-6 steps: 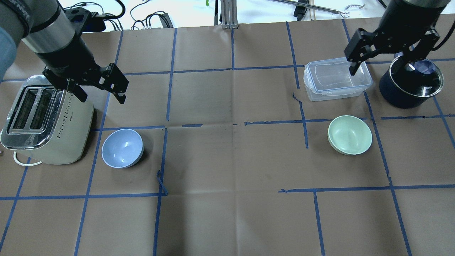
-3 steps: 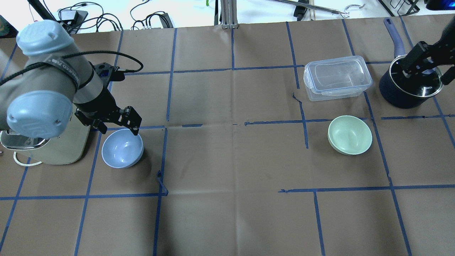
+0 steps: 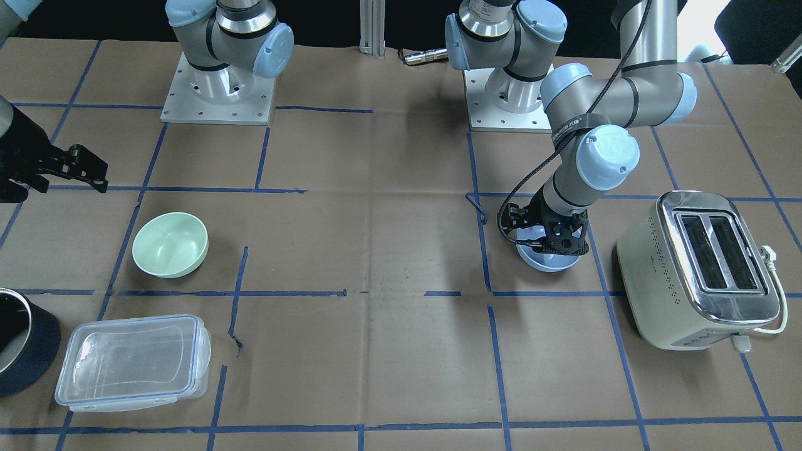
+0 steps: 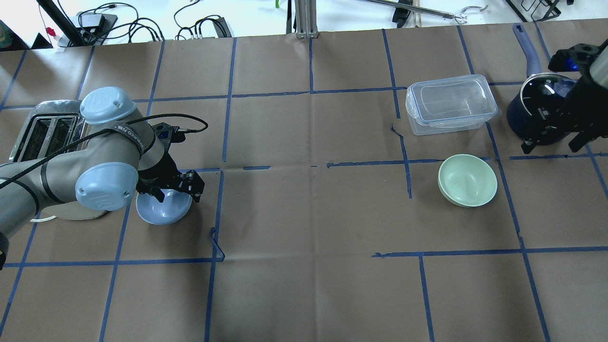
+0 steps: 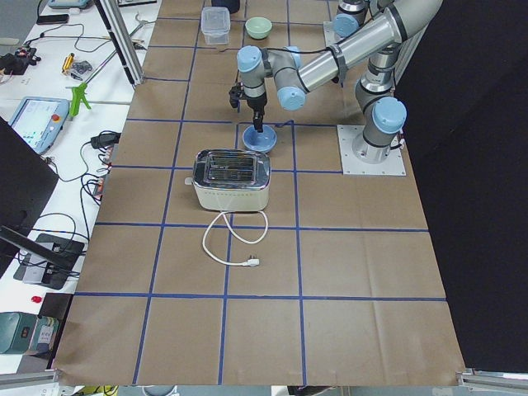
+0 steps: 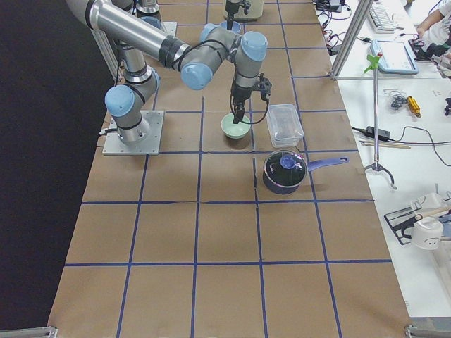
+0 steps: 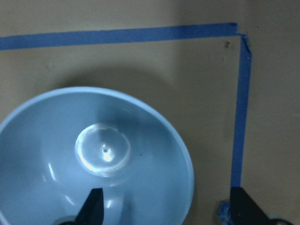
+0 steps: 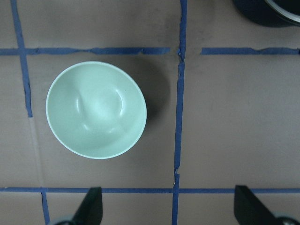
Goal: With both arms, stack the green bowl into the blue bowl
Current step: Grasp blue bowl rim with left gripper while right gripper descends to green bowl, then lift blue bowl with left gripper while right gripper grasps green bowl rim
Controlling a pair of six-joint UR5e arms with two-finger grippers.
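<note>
Next, I bring the blue bowl to the middle [image 3: 366, 292] with my left gripper for my right gripper, because the blue bowl sits [image 3: 553, 260] by the toaster, a long way from the green bowl.
The blue bowl [image 4: 161, 213] sits upright next to the toaster. My left gripper [image 4: 174, 187] is open and low over its right rim. In the left wrist view one finger [image 7: 93, 206] is inside the blue bowl [image 7: 93, 154] and the other [image 7: 243, 206] is outside it. The green bowl [image 4: 468, 180] sits upright and alone on the right. My right gripper [image 4: 553, 141] is open and empty, above the table beside the pot, apart from the green bowl. In the right wrist view the green bowl [image 8: 96, 110] lies ahead and left of the open fingers.
A cream toaster [image 3: 702, 269] stands close to the blue bowl, partly under my left arm. A clear lidded container [image 4: 449, 104] and a dark pot with a glass lid [image 4: 527, 107] stand behind the green bowl. Blue tape lines cross the brown table cover.
My left gripper has come down from above the toaster to the blue bowl and now straddles its rim. My right gripper has moved from over the container to beside the pot.
</note>
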